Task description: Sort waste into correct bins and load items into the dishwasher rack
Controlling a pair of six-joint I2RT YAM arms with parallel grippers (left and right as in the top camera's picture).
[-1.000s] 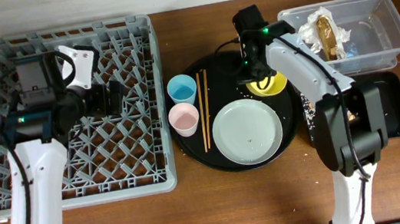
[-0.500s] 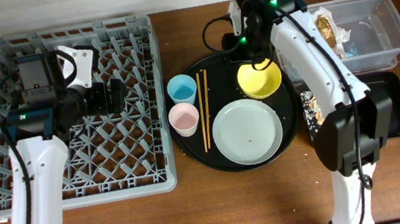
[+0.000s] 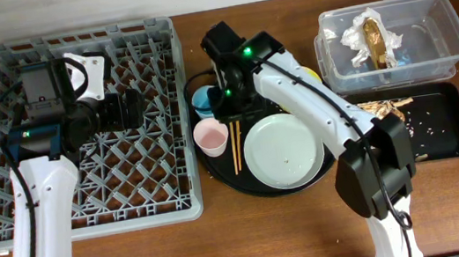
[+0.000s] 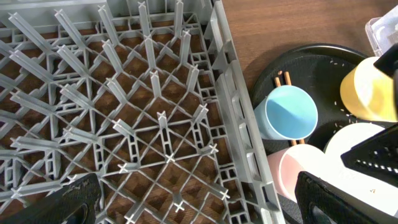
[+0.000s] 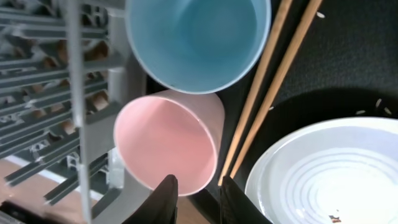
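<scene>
The pale pink cup's rim (image 5: 212, 163) is below my right gripper's narrowly set fingers, so I should lower them over the rim and close them on it before handing the cup (image 5: 217, 124) to my left gripper.
The grey dishwasher rack (image 3: 87, 192) fills the left of the table. My left gripper (image 3: 125, 109) hangs open and empty over its pegs (image 4: 155, 124). My right gripper (image 3: 228, 102) hovers over the round tray's left side, jaws narrowly apart and empty (image 5: 199, 198), above the pale pink cup (image 5: 165, 137) and next to the light blue cup (image 5: 193, 37) and chopsticks (image 5: 273, 81). The grey-green plate (image 3: 284, 150) lies on the tray. The yellow bowl (image 4: 370, 93) is mostly hidden under the right arm overhead. The clear tub (image 3: 443, 29) holds the wrapper (image 3: 368, 35). The black rectangular tray (image 3: 444, 136) holds food scraps (image 3: 387, 108).
The large round black tray (image 3: 222, 172) carries the cups, chopsticks, plate and bowl, and sits against the rack's right wall (image 4: 239, 124). The right arm stretches across the tray's upper half. Bare wooden table lies in front.
My right gripper left the yellow bowl standing on the round tray and swung left to the cups. The black rectangular tray and its scraps are still partly covered by the right arm. The left arm has not moved.
</scene>
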